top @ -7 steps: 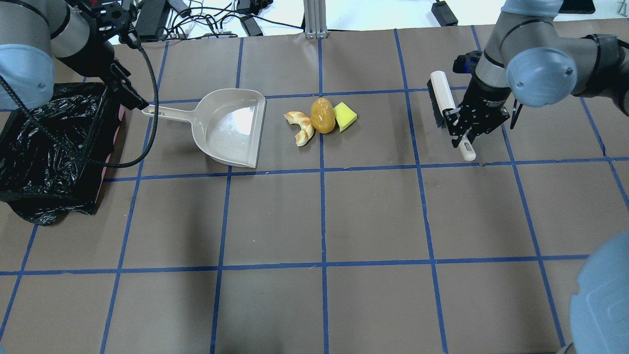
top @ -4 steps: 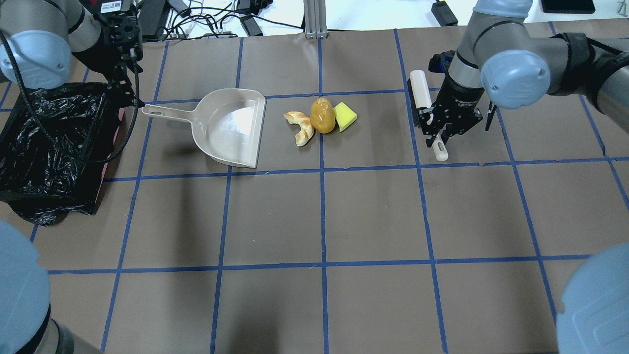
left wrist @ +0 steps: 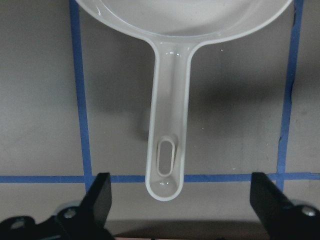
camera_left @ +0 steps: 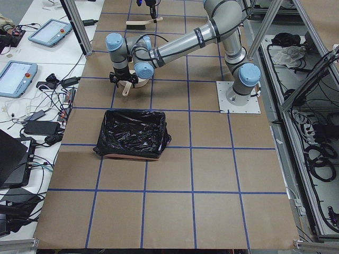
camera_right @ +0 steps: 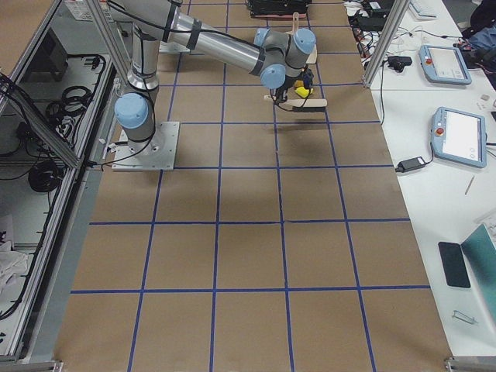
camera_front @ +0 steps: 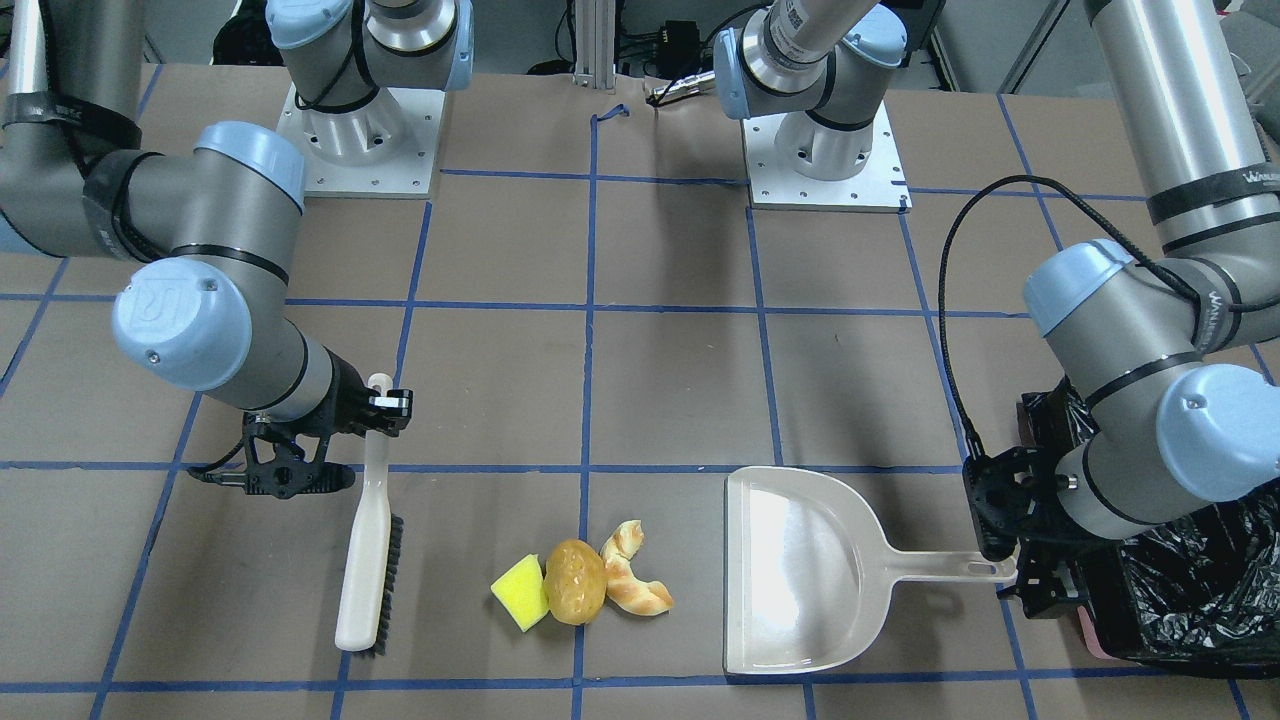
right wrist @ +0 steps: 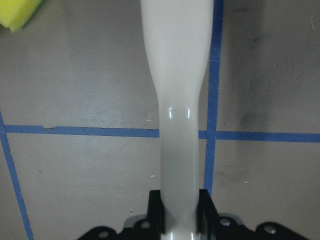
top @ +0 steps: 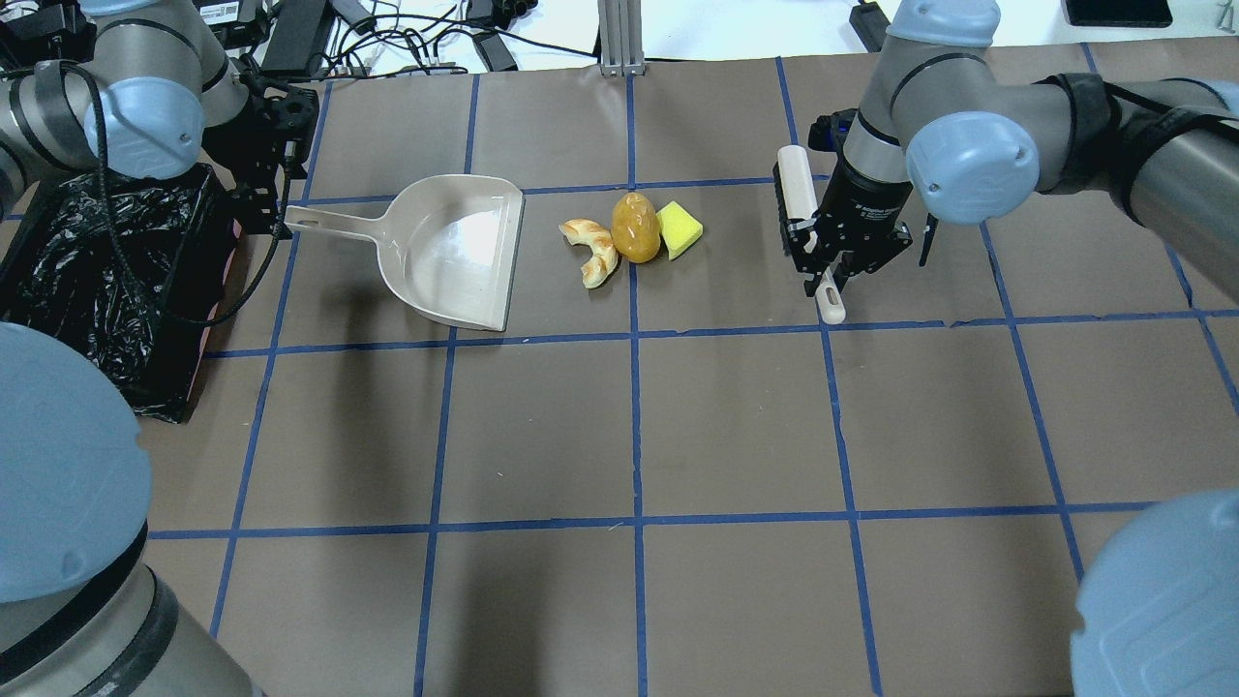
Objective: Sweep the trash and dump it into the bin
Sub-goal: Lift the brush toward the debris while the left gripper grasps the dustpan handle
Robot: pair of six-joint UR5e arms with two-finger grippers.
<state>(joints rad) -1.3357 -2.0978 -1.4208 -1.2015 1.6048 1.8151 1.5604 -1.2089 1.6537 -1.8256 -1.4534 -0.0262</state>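
The open fingers of my left gripper are on both sides of the dustpan handle's end (left wrist: 165, 188). I should move toward the dustpan next until they can close past the slot.
The trash lies in a row right of the beige dustpan (top: 455, 254): a pale croissant piece (top: 593, 250), a brown potato (top: 635, 227) and a yellow sponge wedge (top: 680, 229). My right gripper (top: 831, 276) is shut on the handle of a white brush (top: 796, 198), which is right of the sponge. The right wrist view shows the handle (right wrist: 177, 75) between the fingers and a sponge corner (right wrist: 17, 10). My left gripper (top: 266, 208) is open, its fingers either side of the dustpan handle's end (left wrist: 165, 185). The bin (top: 97, 281), lined with black plastic, stands at the far left.
Cables and power bricks (top: 407, 39) lie past the table's far edge. A metal post (top: 617, 34) stands at the back centre. The left arm's cable (top: 242, 290) loops over the table between the bin and the dustpan.
My right gripper has carried the brush left, closer to the sponge. My left gripper has swung round and now sits at the end of the dustpan handle.
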